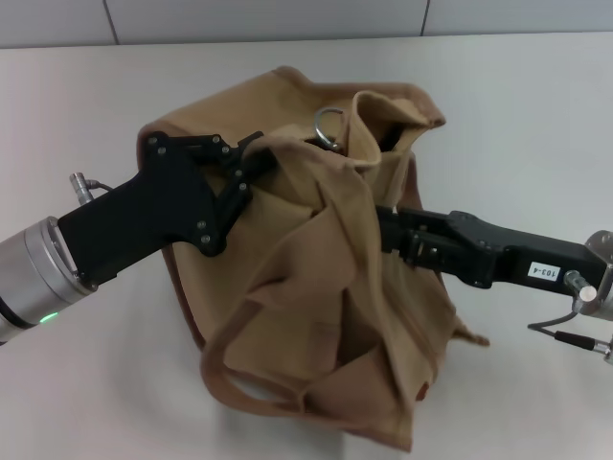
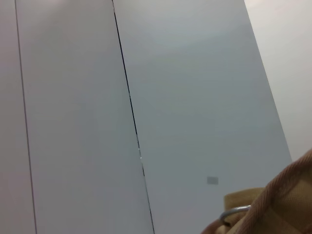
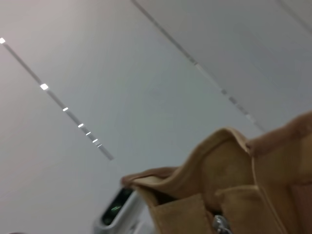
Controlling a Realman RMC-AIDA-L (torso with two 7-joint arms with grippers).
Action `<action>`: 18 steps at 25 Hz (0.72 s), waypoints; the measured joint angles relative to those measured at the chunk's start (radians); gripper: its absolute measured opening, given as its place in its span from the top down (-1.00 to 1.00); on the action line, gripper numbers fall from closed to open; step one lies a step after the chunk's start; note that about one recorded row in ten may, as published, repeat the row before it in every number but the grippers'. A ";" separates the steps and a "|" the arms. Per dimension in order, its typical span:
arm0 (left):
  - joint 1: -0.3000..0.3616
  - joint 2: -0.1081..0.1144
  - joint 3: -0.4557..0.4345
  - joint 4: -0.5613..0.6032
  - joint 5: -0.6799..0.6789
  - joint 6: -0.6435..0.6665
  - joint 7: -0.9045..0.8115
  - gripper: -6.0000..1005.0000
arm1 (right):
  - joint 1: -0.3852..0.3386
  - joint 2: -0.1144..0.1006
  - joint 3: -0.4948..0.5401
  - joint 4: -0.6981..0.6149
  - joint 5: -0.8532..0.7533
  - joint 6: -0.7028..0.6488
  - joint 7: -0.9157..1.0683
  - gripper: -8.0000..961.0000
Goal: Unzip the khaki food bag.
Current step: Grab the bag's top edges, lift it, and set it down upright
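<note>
The bag's side fold (image 1: 360,218) bunches over my right gripper's tip, so my right gripper should open and take the zipper pull (image 3: 221,224) squarely before drawing it down.
The khaki food bag (image 1: 316,287) stands crumpled in the middle of the white table, its wide strap handles (image 1: 239,379) drooping toward the front. A silver metal ring (image 1: 329,127) sticks up at the bag's top edge, also seen as ring (image 2: 234,213). My left gripper (image 1: 251,158) is shut on the bag's top edge, left of the ring. From the right, my right gripper (image 1: 381,228) reaches into the folds on the bag's side, its tip buried in fabric. The bag's top (image 3: 229,185) fills a corner of the right wrist view. The zipper itself is hidden in the folds.
The white table (image 1: 86,383) stretches around the bag on all sides. A grey panelled wall (image 1: 268,19) runs along the far edge. My left arm's silver wrist (image 3: 117,209) camera with a dark lens face shows beyond the bag in the right wrist view.
</note>
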 joint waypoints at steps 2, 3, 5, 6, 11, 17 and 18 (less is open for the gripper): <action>-0.002 0.000 0.000 0.000 0.000 -0.001 0.000 0.89 | 0.006 0.000 -0.008 0.000 0.000 -0.012 0.002 -0.03; -0.003 0.000 0.000 0.000 0.000 -0.001 0.000 0.89 | 0.018 0.000 -0.016 0.001 0.000 -0.034 0.006 -0.03; -0.006 0.000 0.000 0.000 0.000 -0.002 0.000 0.89 | 0.025 0.000 -0.024 0.002 0.000 -0.042 0.006 -0.01; -0.006 0.000 0.000 -0.001 0.000 -0.002 0.000 0.89 | 0.027 0.001 -0.028 0.002 0.000 -0.043 0.006 -0.01; -0.009 0.000 0.000 -0.002 -0.001 -0.002 0.000 0.89 | 0.036 0.002 -0.070 0.001 0.000 -0.055 0.006 0.03; -0.010 0.000 0.000 -0.002 -0.003 -0.002 0.000 0.89 | 0.044 0.002 -0.104 -0.003 0.001 -0.071 0.006 0.23; -0.011 0.000 0.000 -0.002 -0.004 -0.003 0.000 0.89 | 0.042 0.002 -0.104 -0.003 0.003 -0.071 0.006 0.27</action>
